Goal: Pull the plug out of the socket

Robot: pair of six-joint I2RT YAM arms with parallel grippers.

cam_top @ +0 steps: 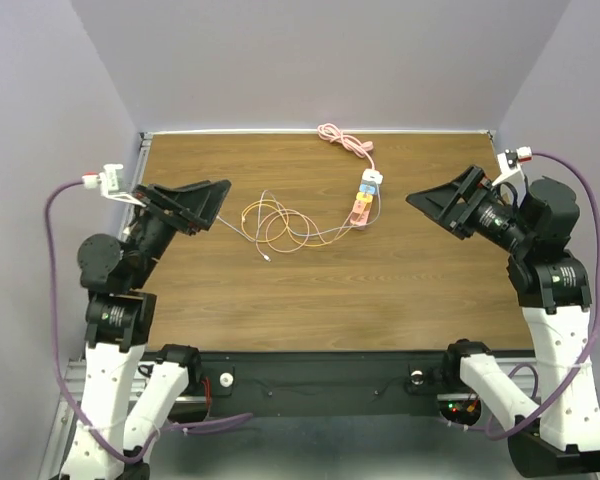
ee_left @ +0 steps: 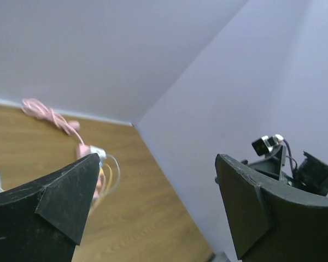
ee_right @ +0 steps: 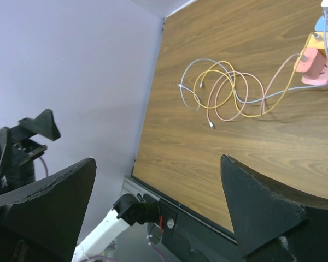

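Note:
The power strip (cam_top: 360, 218) is back toward the far wall, so my right gripper needs to take hold of its plug row (cam_top: 367, 190) and pull the power strip closer before unplugging.
The long pink power strip (cam_top: 361, 204) lies on the wooden table right of centre, and its pink coiled cord (cam_top: 341, 138) runs to the back edge. Small plugs sit in a row on it: a white one (cam_top: 370, 178), then blue, orange and pink ones. Thin cables loop from them in a loose coil (cam_top: 280, 226). My left gripper (cam_top: 220, 207) is open and empty, raised left of the coil. My right gripper (cam_top: 432, 208) is open and empty, raised right of the strip. The right wrist view shows the strip (ee_right: 318, 70) and the coil (ee_right: 224, 87). The left wrist view shows the strip's white plug (ee_left: 96, 151), blurred.
The table (cam_top: 400, 290) has lilac walls on three sides. A black rail (cam_top: 320, 375) runs along the near edge between the arm bases. Purple hoses (cam_top: 52, 250) arc beside each arm.

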